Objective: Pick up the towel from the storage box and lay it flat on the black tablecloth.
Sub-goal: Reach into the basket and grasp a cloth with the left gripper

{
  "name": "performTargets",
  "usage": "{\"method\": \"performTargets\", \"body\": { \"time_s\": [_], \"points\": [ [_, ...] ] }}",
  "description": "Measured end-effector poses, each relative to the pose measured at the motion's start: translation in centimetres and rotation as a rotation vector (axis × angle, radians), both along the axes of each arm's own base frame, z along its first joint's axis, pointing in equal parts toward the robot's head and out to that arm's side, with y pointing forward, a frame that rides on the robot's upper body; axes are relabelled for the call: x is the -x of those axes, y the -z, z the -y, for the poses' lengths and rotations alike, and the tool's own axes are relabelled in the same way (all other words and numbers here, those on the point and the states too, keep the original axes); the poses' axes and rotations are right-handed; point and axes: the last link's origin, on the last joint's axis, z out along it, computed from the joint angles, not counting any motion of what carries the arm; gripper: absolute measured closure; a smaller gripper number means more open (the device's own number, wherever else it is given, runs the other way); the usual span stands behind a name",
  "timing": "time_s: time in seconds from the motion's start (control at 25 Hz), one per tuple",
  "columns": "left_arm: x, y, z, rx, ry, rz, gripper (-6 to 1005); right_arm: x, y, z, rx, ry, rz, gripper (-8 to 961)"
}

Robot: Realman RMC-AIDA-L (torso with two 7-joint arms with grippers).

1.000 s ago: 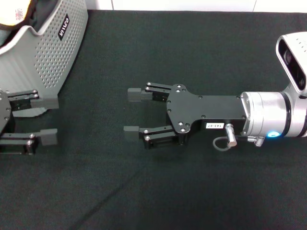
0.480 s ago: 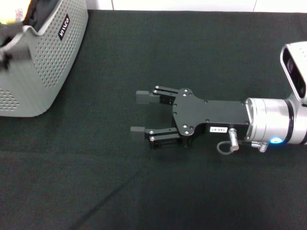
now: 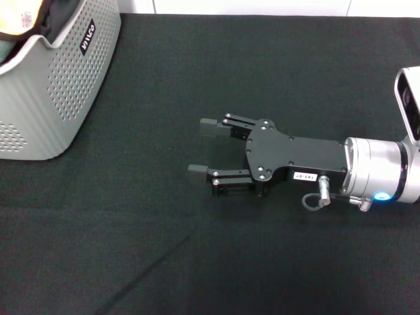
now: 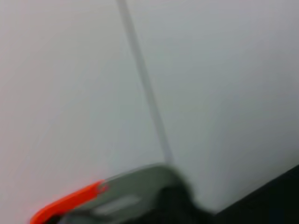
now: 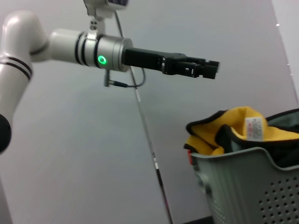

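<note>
My left gripper is in open air while the towel's yellow top bulges above the storage box's rim (image 5: 226,154), so it should keep going down until its fingers close on that top (image 5: 244,116).
The light grey storage box (image 3: 52,85) stands at the far left of the black tablecloth (image 3: 197,262). The towel (image 3: 20,20) lies bunched inside it, yellow-orange side showing. In the right wrist view the towel (image 5: 233,133) bulges over the rim of the storage box (image 5: 252,186), and my left gripper (image 5: 205,67) hovers in the air above it, holding nothing that I can see. My right gripper (image 3: 203,147) lies low over the middle of the cloth, open and empty, pointing toward the box. The left wrist view is blurred: an orange strip (image 4: 65,203) and a grey rim (image 4: 135,184).
A pale wall (image 5: 210,28) with a thin vertical seam rises behind the table. The black cloth stretches bare around the right gripper and in front of the box.
My left gripper has left the head view, going up from the cloth beside the box. The right gripper has drawn back to the right, still open.
</note>
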Motion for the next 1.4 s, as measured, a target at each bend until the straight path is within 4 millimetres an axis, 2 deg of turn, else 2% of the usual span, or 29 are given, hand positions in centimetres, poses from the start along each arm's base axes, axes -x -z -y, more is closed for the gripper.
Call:
{"method": "performTargets", "body": {
  "time_s": [0.16,0.28,0.64,0.96,1.08,1.4],
  "points": [
    [1.0,0.1,-1.1,-0.032,-0.145,-0.049,174,-0.1,0.0,-0.1,-0.013,0.008,0.004,88],
    [2.0,1.0,-1.7,0.000,-0.220,-0.073,173,0.0,0.2,-0.4,-0.028,0.014,0.015,88],
    [4.2,2.4,-3.0,0.068,-0.311,-0.032,179,0.3,0.3,-0.8,-0.052,0.001,0.024,91],
    [4.7,2.3,-3.4,0.070,-0.338,-0.050,194,0.0,0.3,-0.7,-0.059,0.013,0.024,92],
    [4.5,2.4,-3.4,0.077,-0.327,-0.058,369,-0.1,0.3,-0.7,-0.061,0.015,0.024,93],
    [4.0,2.3,-3.5,0.080,-0.307,-0.059,536,-0.4,0.3,-0.5,-0.068,0.022,0.027,95]
  ]
}}
